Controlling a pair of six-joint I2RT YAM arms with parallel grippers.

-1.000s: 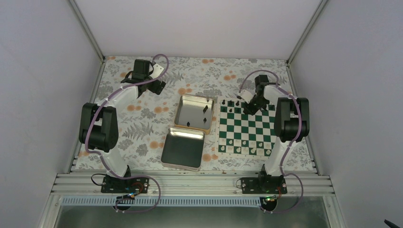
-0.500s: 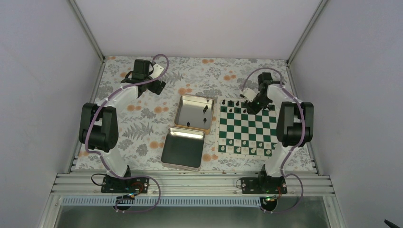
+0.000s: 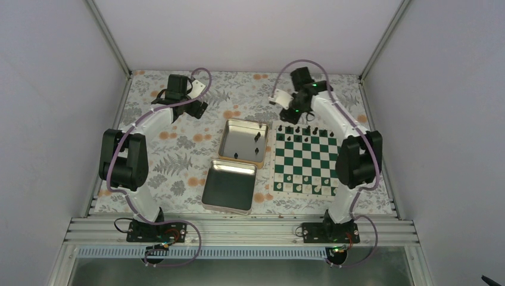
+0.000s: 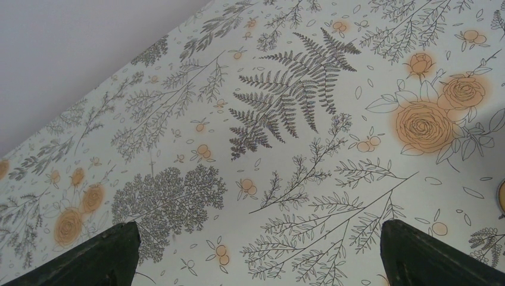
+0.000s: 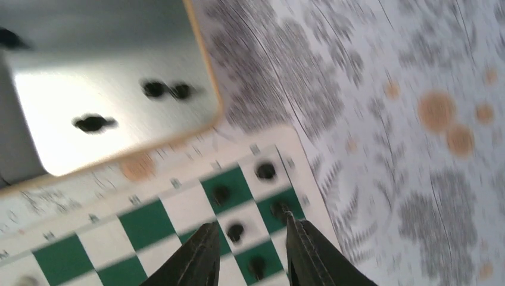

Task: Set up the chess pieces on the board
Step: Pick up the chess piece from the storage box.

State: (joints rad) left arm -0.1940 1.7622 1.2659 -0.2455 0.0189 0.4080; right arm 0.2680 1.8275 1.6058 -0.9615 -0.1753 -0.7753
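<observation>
The robot's right gripper is open and empty, and the paired black pieces (image 3: pixel 258 136) are uncovered in the tin, so it should move toward them next until its fingers are on both sides of one (image 5: pixel 153 89).
The board (image 3: pixel 309 173) lies right of centre. Several black chess pieces (image 3: pixel 290 130) stand on its two far rows. The right wrist view shows some of them (image 5: pixel 236 231) on the board's corner (image 5: pixel 137 223), blurred. My right gripper (image 3: pixel 292 113) hovers over the board's far left corner. In its wrist view it (image 5: pixel 250 225) is open and empty, with two pieces on the board below the gap. Four more black pieces (image 3: pixel 257 137) lie in the open tin (image 3: pixel 232 134), also seen from the right wrist (image 5: pixel 153 89). My left gripper (image 3: pixel 201 110) is open and empty over the bare cloth (image 4: pixel 257 225).
The tin's lid (image 3: pixel 229 186) lies in front of the tin, left of the board. White pieces (image 3: pixel 287 177) stand on the board's near rows. A flowered cloth (image 3: pixel 178 161) covers the table. Walls and frame posts close in the back and both sides.
My right arm has swung from over the board's far right side to its far left corner, nearer the tin. The left arm has not moved.
</observation>
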